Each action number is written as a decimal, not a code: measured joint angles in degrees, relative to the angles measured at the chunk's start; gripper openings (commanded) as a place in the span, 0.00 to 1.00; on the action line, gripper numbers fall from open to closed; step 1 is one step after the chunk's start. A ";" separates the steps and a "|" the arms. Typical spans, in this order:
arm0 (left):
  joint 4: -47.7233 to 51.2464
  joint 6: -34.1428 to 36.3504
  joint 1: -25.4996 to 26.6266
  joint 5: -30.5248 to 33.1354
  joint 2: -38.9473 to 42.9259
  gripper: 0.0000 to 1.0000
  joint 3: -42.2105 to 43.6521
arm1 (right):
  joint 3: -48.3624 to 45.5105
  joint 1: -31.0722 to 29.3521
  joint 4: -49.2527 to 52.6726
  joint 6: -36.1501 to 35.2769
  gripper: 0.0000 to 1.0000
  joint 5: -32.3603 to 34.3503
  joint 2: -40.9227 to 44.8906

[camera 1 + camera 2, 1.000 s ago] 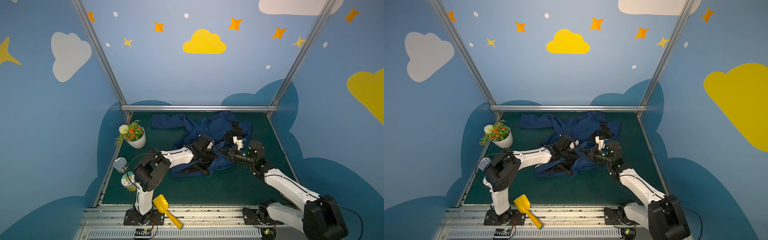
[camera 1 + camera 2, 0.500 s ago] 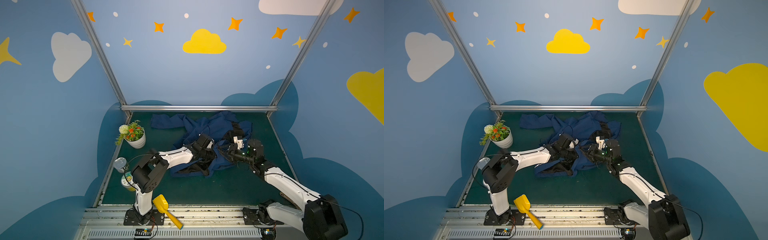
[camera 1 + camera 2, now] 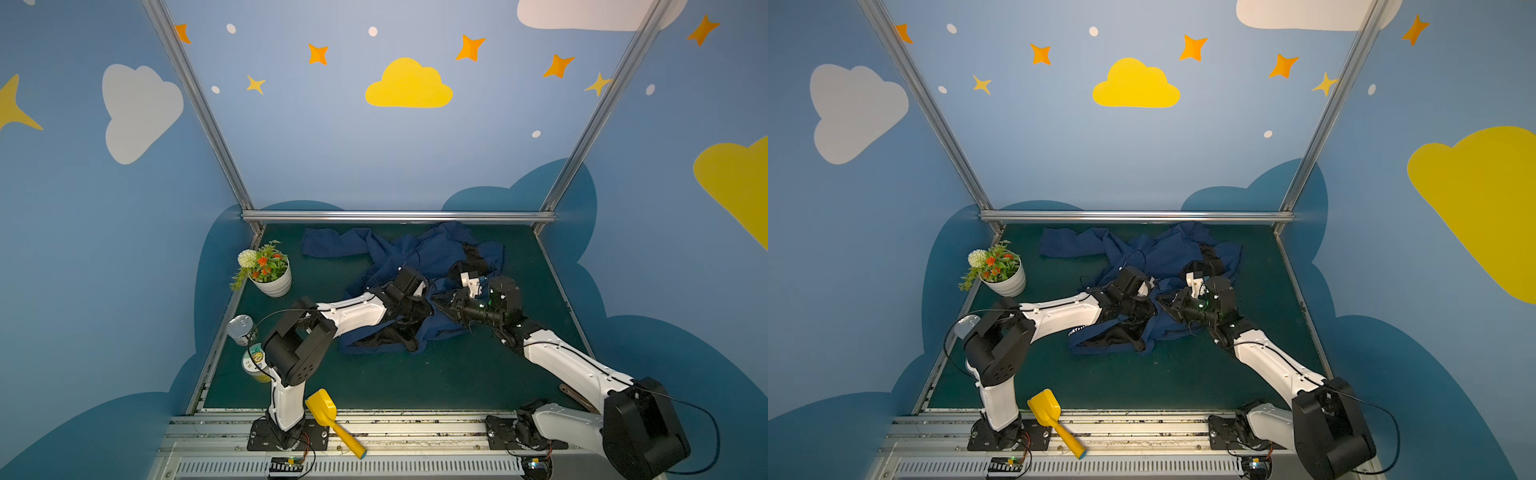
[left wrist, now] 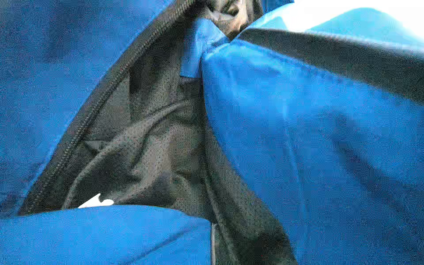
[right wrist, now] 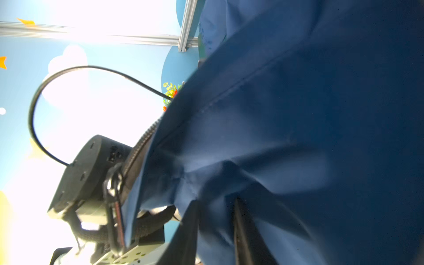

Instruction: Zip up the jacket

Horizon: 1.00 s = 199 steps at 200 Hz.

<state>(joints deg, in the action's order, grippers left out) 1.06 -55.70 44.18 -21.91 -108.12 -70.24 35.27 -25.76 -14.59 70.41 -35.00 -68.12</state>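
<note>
The jacket's front (image 3: 434, 326) is bunched up where my grippers meet. So next my left gripper moves away while my right gripper spreads the cloth toward the jacket's near side before zipping.
The navy jacket (image 3: 415, 253) lies crumpled at the back middle of the green table, with its black lining showing at the near hem (image 3: 1121, 338). My left gripper (image 3: 422, 309) is buried in its front fold, shut on the jacket. In the left wrist view the fabric hides the jaws. A row of zipper teeth (image 4: 96, 110) runs beside the black mesh lining. My right gripper (image 3: 436, 299) meets it tip to tip and is shut on the jacket, with blue cloth bunched between its dark fingers (image 5: 241, 229). The zipper slider (image 5: 112, 181) hangs on the front edge near the right gripper.
A white flower pot (image 3: 270, 278) stands at the left edge of the table. Two tins (image 3: 241, 328) sit by the left arm's base. A yellow scoop (image 3: 328, 415) lies on the front rail. An aluminium bar (image 3: 399, 216) closes the back.
Both grippers stay tip to tip at the jacket's front fold. The left arm's elbow swayed slightly, and the cloth between the arms has barely shifted.
</note>
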 measured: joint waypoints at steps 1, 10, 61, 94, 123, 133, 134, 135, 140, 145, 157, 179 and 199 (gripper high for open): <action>0.00 -0.02 -0.02 0.04 0.00 0.03 0.00 | 0.00 0.00 0.04 -0.09 0.16 0.07 0.07; 0.00 0.00 -0.09 0.11 0.04 0.03 0.00 | 0.00 0.00 0.35 0.02 0.10 0.28 0.37; 0.20 0.22 -0.33 0.09 0.39 0.03 0.00 | 0.00 0.04 4.35 -0.94 0.00 1.79 3.23; 0.44 0.96 -2.01 -0.17 2.86 0.03 1.01 | 0.02 -0.02 15.21 -5.38 0.00 2.36 8.94; 1.79 2.84 -6.60 -0.44 6.62 0.03 3.06 | 0.24 -0.24 29.70 -12.59 0.00 4.33 12.20; 2.71 3.67 -8.90 -0.52 8.00 0.03 3.80 | 0.44 -0.24 34.97 -15.23 0.00 5.33 12.13; 2.78 3.74 -9.07 -0.55 8.09 0.03 3.85 | 0.48 -0.26 35.56 -15.63 0.00 5.42 12.02; 2.86 3.85 -9.35 -0.57 8.26 0.03 3.93 | 0.52 -0.28 35.89 -15.74 0.00 5.49 12.00; 3.34 4.22 -10.36 -0.57 8.92 0.03 4.20 | 0.90 -0.44 38.71 -17.11 0.00 6.05 11.61; 3.82 4.57 -11.37 -0.57 9.51 0.03 4.39 | 1.66 -0.76 42.18 -18.51 0.00 7.10 10.82; 5.42 5.62 -13.97 -0.57 11.15 0.03 4.59 | 4.42 -1.92 49.42 -21.77 0.00 9.90 8.04; 7.69 7.26 -17.62 -0.44 14.67 0.03 5.01 | 9.77 -6.25 59.95 -26.08 0.00 17.22 2.71; 9.11 8.20 -19.06 -0.33 18.05 0.03 6.05 | 12.17 -8.70 66.49 -28.61 0.00 23.04 0.33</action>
<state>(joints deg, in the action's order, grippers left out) 10.17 -47.51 25.12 -22.24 -90.06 -64.18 47.44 -34.46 51.90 41.80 -11.97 -67.79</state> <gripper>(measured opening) 0.049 0.047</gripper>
